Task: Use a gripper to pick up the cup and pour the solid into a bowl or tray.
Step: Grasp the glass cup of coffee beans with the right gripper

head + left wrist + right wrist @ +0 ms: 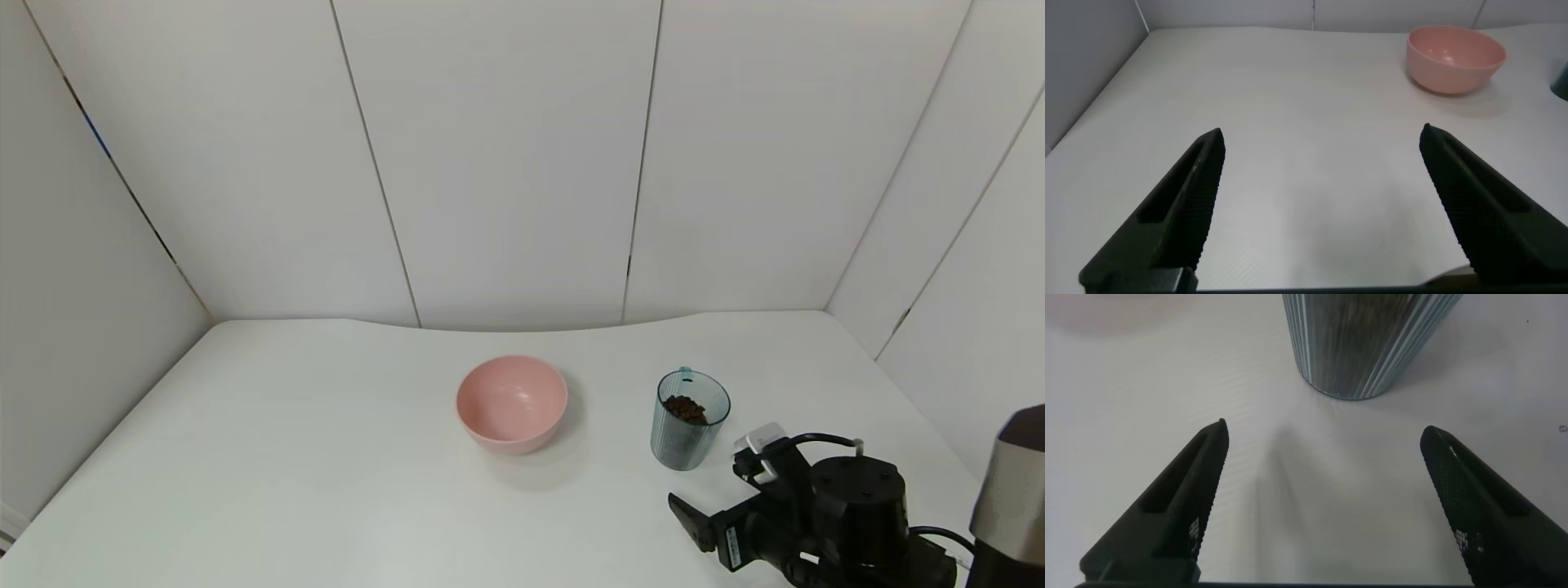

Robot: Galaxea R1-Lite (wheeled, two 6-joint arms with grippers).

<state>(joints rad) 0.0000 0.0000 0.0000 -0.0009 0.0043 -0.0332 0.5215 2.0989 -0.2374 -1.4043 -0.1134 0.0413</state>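
Note:
The dark brown coffee beans [685, 410] sit loose and far below the cup's rim [729, 400], so they will pile up along the cup's side before spilling when I pour.
The ribbed blue-grey cup [690, 425] stands upright on the white table, right of centre, with dark brown coffee beans [686, 408] inside. The pink bowl [512, 404] sits to its left, a short gap apart, and looks empty. My right gripper [710, 482] is open and empty, low over the table just in front of the cup. In the right wrist view the cup's base [1368, 339] lies ahead of the open gripper [1323, 437], apart from both fingers. My left gripper [1321, 135] is open and empty over bare table, with the bowl [1456, 57] far off.
The white table [326, 457] is bounded by white wall panels [506, 163] at the back and both sides. The right arm's silver-and-black link [1012, 498] stands at the table's front right corner.

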